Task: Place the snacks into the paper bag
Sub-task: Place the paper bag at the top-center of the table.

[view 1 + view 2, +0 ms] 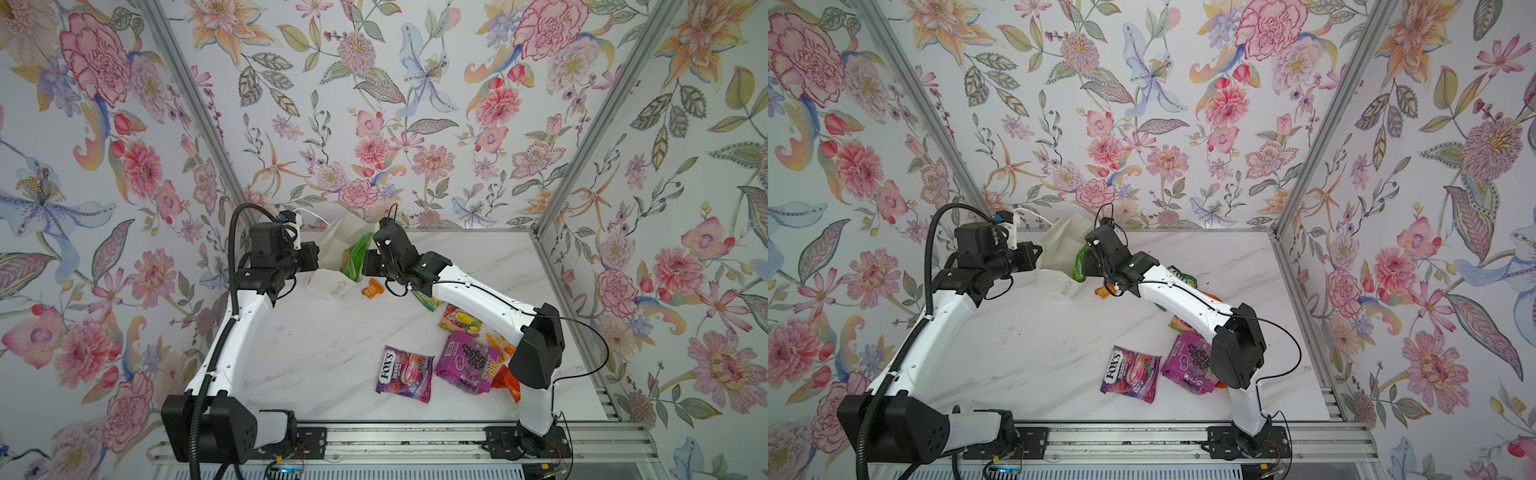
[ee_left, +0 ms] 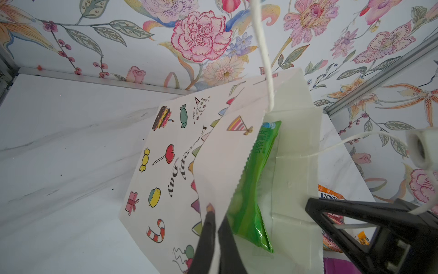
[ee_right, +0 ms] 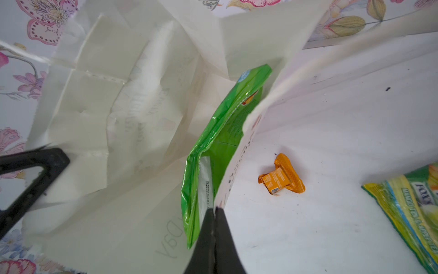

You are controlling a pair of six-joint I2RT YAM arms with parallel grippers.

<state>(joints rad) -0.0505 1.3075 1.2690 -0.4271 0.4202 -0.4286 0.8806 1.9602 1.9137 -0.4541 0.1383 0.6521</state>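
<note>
I should use my right gripper to help my left gripper stand the bag upright before I get snacks, because the paper bag leans with the green packet up (image 1: 357,256) near the bag's rim.
The white paper bag (image 1: 334,243) leans open at the back of the table, seen in both top views (image 1: 1059,245). A green packet (image 3: 213,142) sits upright inside it against one wall, its top showing in a top view (image 1: 355,257). My left gripper (image 2: 216,213) is shut on the rim of a printed wall (image 2: 166,166) of the bag. My right gripper (image 3: 215,210) is shut on the opposite rim, beside the green packet. Other snacks lie loose on the table: a purple FOX'S packet (image 1: 405,374), a purple grape packet (image 1: 467,368) and a small orange sachet (image 3: 282,176).
A yellow-green FOX'S packet (image 3: 412,208) lies near the sachet. A fruit-print packet (image 1: 460,320) and an orange packet (image 1: 507,382) lie under my right arm. Flowered walls close the table (image 1: 316,353) on three sides. A white cord handle (image 2: 263,59) hangs before the left wrist camera.
</note>
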